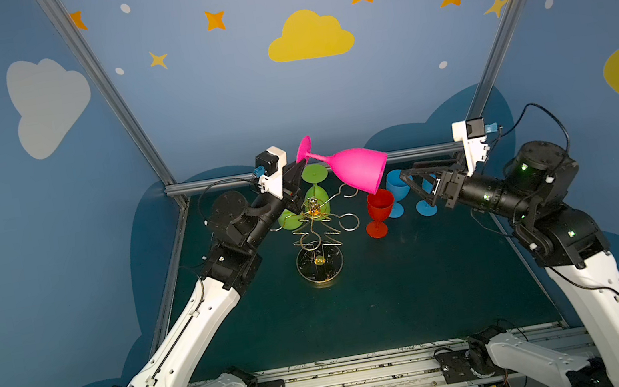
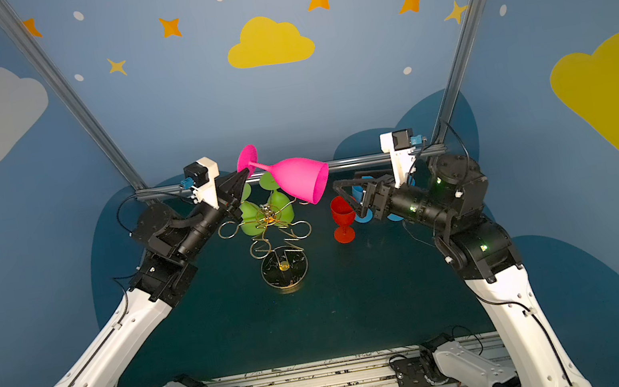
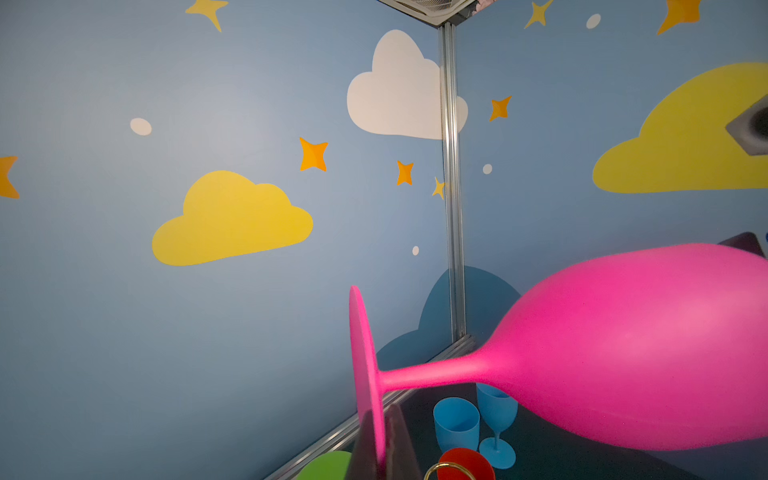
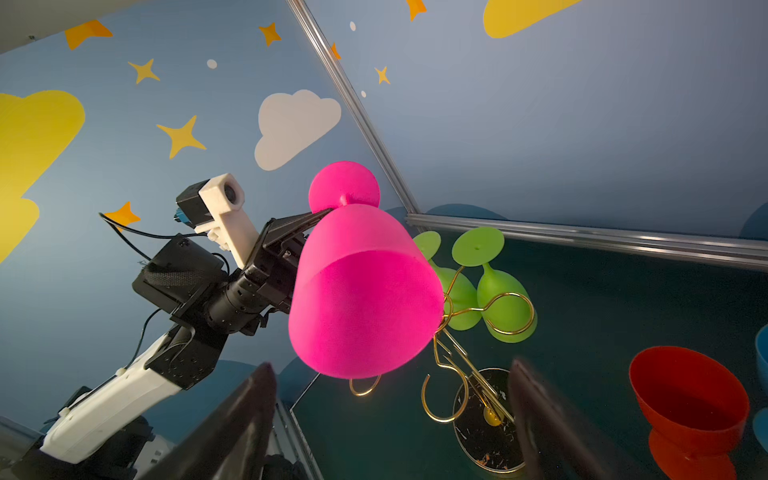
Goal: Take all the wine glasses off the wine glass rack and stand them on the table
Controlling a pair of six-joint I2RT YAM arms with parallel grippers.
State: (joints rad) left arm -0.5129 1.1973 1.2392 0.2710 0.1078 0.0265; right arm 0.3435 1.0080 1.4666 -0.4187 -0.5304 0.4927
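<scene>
I should grab the bowl's rim (image 1: 382,172) with my right gripper and set the glass upright on the mat, because my left gripper is holding the pink wine glass by its foot (image 1: 304,147).
A pink wine glass (image 1: 355,172) (image 2: 297,181) lies almost level in the air, bowl toward the right, above the arms of the gold wine glass rack (image 1: 314,223) (image 2: 280,245). My left gripper (image 1: 297,165) (image 2: 244,177) (image 3: 380,449) is shut on the edge of the glass's round foot. In the right wrist view the pink wine glass (image 4: 361,299) hangs in front of the wine glass rack (image 4: 461,374). My right gripper (image 1: 412,186) (image 2: 344,197) (image 4: 392,370) is open and holds nothing, just right of the bowl's rim and a little lower.
Two green glasses (image 1: 317,197) (image 4: 505,299) hang upside down on the rack's far arms. A red glass (image 1: 379,208) and two blue glasses (image 1: 397,189) stand upright on the dark mat right of the rack, under and behind my right gripper. The back rail (image 1: 419,152) runs behind.
</scene>
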